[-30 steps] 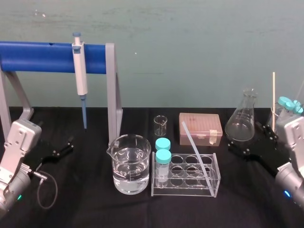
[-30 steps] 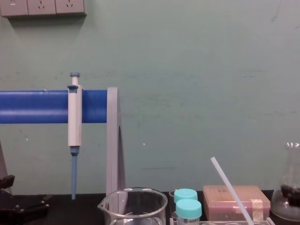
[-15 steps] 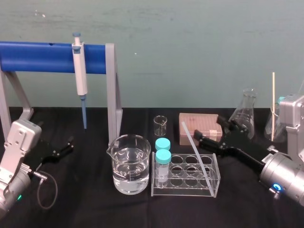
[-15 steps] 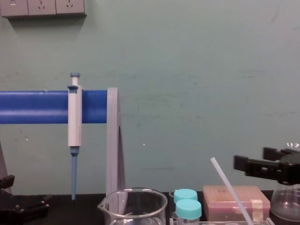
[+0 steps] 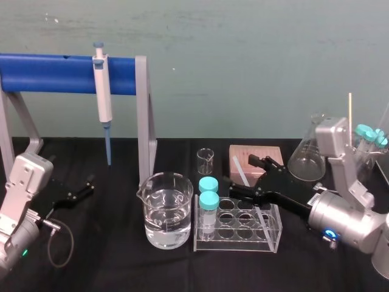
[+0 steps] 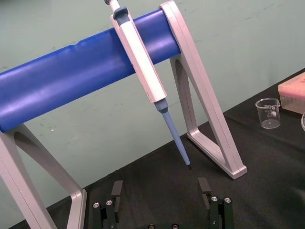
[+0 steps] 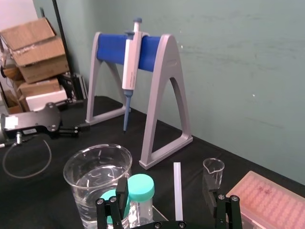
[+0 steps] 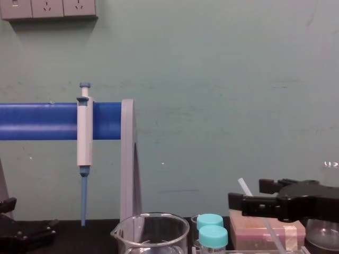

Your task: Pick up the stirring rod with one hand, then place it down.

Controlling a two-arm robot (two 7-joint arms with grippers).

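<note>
The stirring rod leans loosely at a slant in the clear tube rack (image 8: 267,251), so it will slide out freely and leave the rack behind when the robot lifts.
The stirring rod (image 5: 239,168) is a thin translucent-white stick that leans in the clear tube rack (image 5: 271,238), top end tilted back-left. My right gripper (image 5: 241,174) has reached in from the right and stands open, one finger on each side of the rod's upper part, not touching it. In the right wrist view the stirring rod (image 7: 177,191) rises between the wide-apart fingers of the right gripper (image 7: 167,196). The chest view shows the right gripper (image 8: 248,193) at the stirring rod's (image 8: 243,186) tip. My left gripper (image 5: 79,190) rests open at the table's left; the left gripper (image 6: 160,188) holds nothing.
A water-filled beaker (image 5: 167,210) stands left of the rack, which holds two blue-capped vials (image 5: 208,193). Behind are a small beaker (image 5: 205,160), a pink tip box (image 5: 252,152) and a flask (image 5: 306,161). A pipette (image 5: 102,91) hangs on the blue stand (image 5: 55,73).
My right arm has swung in from the far right to the rack, and its open fingers now straddle the rod's top. The left arm has not moved.
</note>
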